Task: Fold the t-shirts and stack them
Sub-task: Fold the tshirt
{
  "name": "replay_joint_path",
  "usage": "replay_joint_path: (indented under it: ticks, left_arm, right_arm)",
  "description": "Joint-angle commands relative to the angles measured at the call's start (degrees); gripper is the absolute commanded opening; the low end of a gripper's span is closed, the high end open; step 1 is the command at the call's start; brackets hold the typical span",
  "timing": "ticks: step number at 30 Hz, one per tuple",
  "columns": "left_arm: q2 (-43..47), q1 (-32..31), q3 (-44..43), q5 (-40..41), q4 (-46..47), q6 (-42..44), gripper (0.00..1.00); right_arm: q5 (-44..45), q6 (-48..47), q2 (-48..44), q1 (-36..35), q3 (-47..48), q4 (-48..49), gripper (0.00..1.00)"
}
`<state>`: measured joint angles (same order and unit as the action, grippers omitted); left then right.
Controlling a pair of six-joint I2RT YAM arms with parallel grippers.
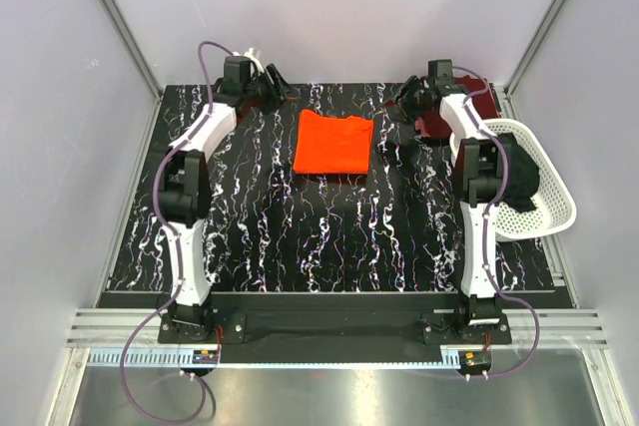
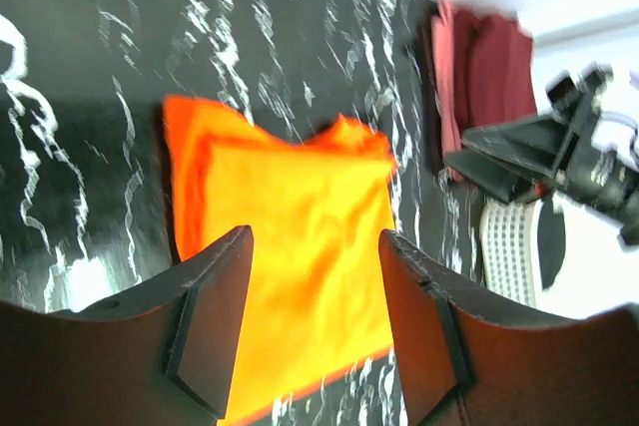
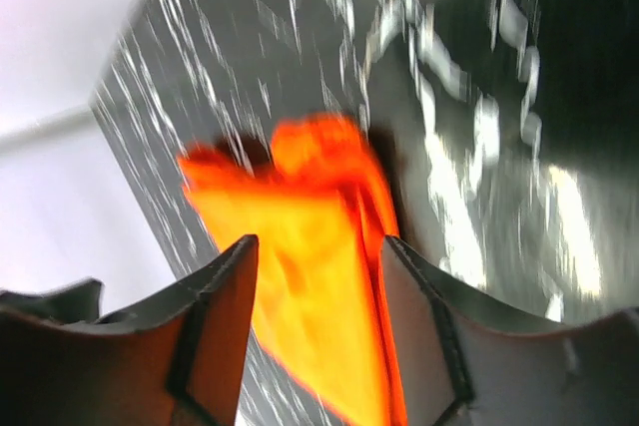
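My grippers need to pull the t-shirt closer and straighten its back corners (image 1: pixel 308 116), because the orange t-shirt's back edge (image 1: pixel 337 118) dips and its under layer sticks out.
The bright orange t-shirt (image 1: pixel 333 143) lies folded into a flat rectangle on the table, towards the back middle. My left gripper (image 1: pixel 277 88) hangs off its back left corner, open, and between its fingers the orange t-shirt (image 2: pixel 290 216) shows below, untouched. Off the back right corner my right gripper (image 1: pixel 405 103) is open too, with the orange t-shirt (image 3: pixel 310 246) beneath its empty jaws. A dark maroon t-shirt (image 1: pixel 433 126) lies at the back right, partly hidden by the right arm; in the left wrist view the maroon t-shirt (image 2: pixel 489 72) lies beyond the right gripper (image 2: pixel 519 152).
A white perforated basket (image 1: pixel 555 190) stands tilted at the table's right edge, beside the right arm, with something dark in it. The black marbled table (image 1: pixel 329 236) runs from the folded shirt to the arm bases. Enclosure walls close in the back and sides.
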<state>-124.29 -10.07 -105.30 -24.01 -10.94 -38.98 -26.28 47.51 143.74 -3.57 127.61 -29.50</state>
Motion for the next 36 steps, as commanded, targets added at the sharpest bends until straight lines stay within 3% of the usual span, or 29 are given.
replay_joint_path:
  ticks: [1, 4, 10, 19, 25, 26, 27, 30, 33, 36]
  left_arm:
    - [5.18, -0.83, 8.85, -4.03, 2.76, 7.77, 0.58]
    - [9.85, -1.18, 17.39, -3.94, 5.49, 11.46, 0.60]
    - [8.72, -1.54, 19.60, -5.87, 1.88, 12.71, 0.60]
    - [2.84, -2.24, 20.58, -7.54, -0.73, 8.23, 0.54]
    - [3.01, -2.42, 25.31, -9.38, 2.23, 5.50, 0.51]
    - [2.83, -2.50, 26.45, -11.39, 3.11, 4.97, 0.48]
    - [2.82, -2.59, 27.07, -12.19, 4.94, 4.36, 0.44]
    - [3.96, -2.94, 29.96, -14.05, 5.67, 2.42, 0.33]
    - [7.73, -3.73, 35.13, -13.26, 5.93, 1.89, 0.20]
    - [13.08, -4.61, 40.41, -13.17, 6.80, 0.32, 0.15]
  right_arm:
    - [-4.20, -6.81, -9.25, -1.87, -8.32, -3.38, 0.61]
    - [-4.92, -11.55, -13.57, -3.80, -15.53, -3.64, 0.66]
    - [-5.36, -13.58, -19.72, -6.27, -29.34, 0.93, 0.77]
    - [-5.98, -14.11, -19.46, -9.43, -33.13, 1.55, 0.73]
    - [-7.82, -11.74, -20.69, -9.96, -38.39, 5.58, 0.50]
    - [-7.99, -11.65, -20.87, -9.96, -39.53, 5.94, 0.45]
    - [-8.26, -11.56, -21.13, -9.96, -40.07, 6.29, 0.31]
    - [-9.14, -10.95, -21.92, -10.05, -42.00, 7.17, 0.14]
    - [-9.58, -10.77, -24.20, -10.31, -44.46, 6.38, 0.06]
    - [-11.07, -11.03, -27.98, -11.10, -49.02, 4.63, 0.04]
